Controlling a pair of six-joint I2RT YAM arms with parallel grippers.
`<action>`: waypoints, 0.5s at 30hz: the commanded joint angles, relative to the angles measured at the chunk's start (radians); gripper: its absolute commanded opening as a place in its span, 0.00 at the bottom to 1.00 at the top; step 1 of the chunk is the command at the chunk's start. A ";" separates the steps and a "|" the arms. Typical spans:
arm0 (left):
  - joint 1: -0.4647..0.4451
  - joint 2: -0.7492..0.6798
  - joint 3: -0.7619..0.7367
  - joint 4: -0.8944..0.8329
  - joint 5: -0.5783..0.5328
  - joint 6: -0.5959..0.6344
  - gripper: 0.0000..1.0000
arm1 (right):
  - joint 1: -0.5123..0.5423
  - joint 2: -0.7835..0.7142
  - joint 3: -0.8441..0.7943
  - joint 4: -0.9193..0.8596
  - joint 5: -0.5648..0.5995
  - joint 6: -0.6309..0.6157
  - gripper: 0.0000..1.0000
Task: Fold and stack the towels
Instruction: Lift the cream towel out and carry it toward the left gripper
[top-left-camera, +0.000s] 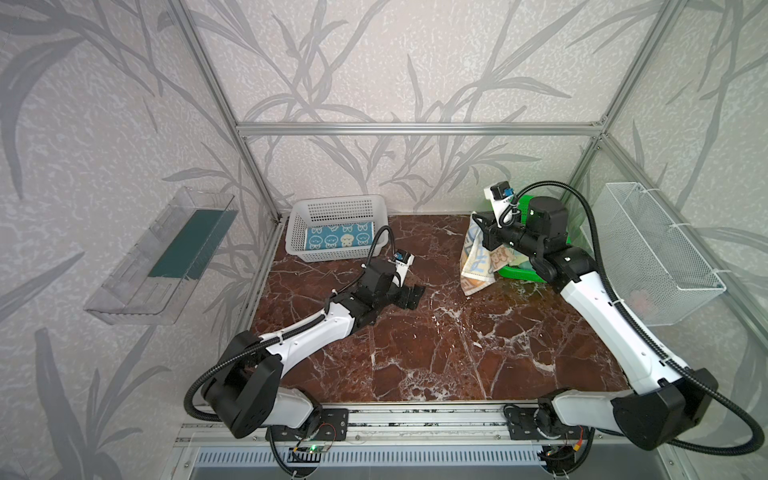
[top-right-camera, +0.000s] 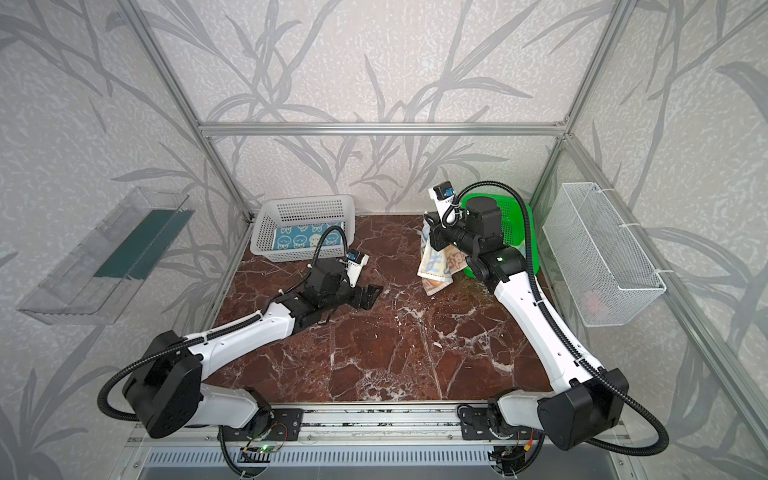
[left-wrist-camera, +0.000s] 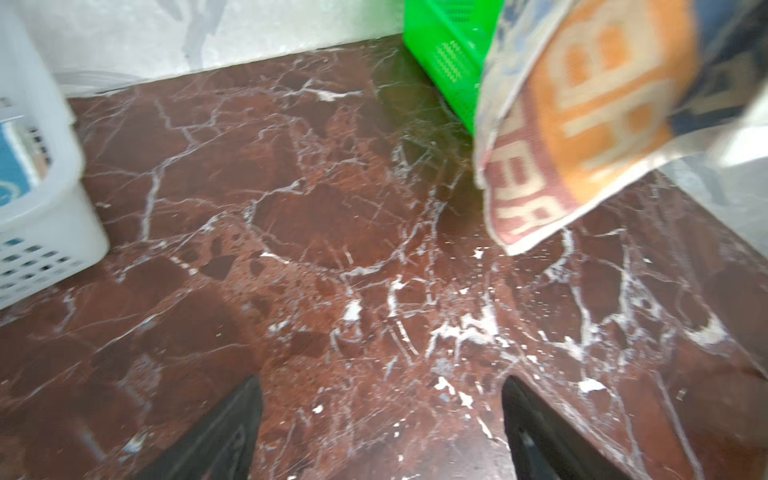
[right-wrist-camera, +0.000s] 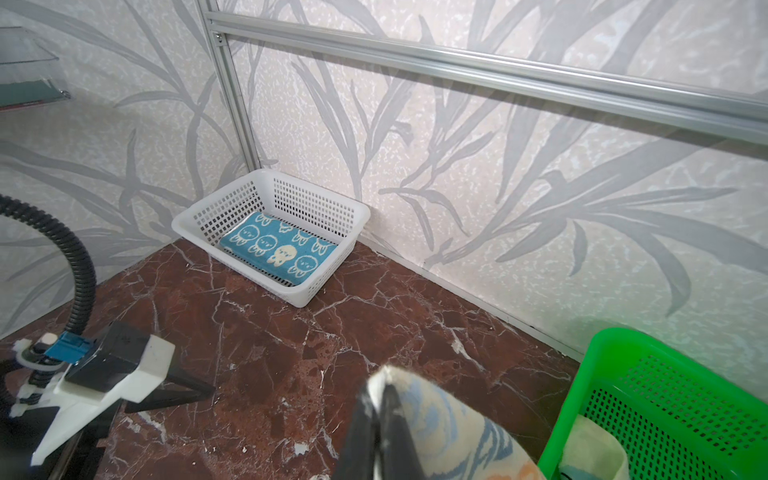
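The striped towel (top-left-camera: 478, 268) hangs in a bunch next to the green basket, so the robot's right gripper should carry it over to the left gripper so that the left gripper can reach the towel's edge.
My right gripper (top-left-camera: 478, 227) (right-wrist-camera: 380, 386) is shut on the top edge of the striped "RABBIT" towel (top-left-camera: 478, 266) (top-right-camera: 436, 270) (left-wrist-camera: 582, 124). That towel hangs in the air beside the green basket (top-left-camera: 515, 272) (right-wrist-camera: 665, 395), its lower corner near the table. A pale yellow and teal towel (right-wrist-camera: 590, 453) lies inside the green basket, mostly hidden. The blue towel with rabbit faces (top-left-camera: 338, 241) (right-wrist-camera: 278, 249) lies folded flat in the white basket (top-left-camera: 336, 199) (right-wrist-camera: 320, 195). My left gripper (top-left-camera: 415, 293) (left-wrist-camera: 382, 380) is open and empty, low over the marble between the two baskets.
The red-brown marble tabletop (top-left-camera: 415, 353) lies between the arms. A white wire basket (top-left-camera: 656, 257) hangs on the right wall and a clear shelf (top-left-camera: 166, 253) on the left wall. Aluminium frame posts stand at the back corners.
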 joint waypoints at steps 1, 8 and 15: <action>-0.048 -0.055 0.014 0.110 0.051 -0.011 0.90 | 0.055 -0.023 -0.006 0.026 0.010 0.004 0.00; -0.060 -0.151 -0.053 0.080 -0.011 0.036 0.91 | 0.143 0.001 -0.076 0.105 0.031 0.065 0.00; -0.060 -0.105 -0.102 0.138 -0.046 0.000 0.94 | 0.186 0.049 -0.107 0.163 0.017 0.117 0.00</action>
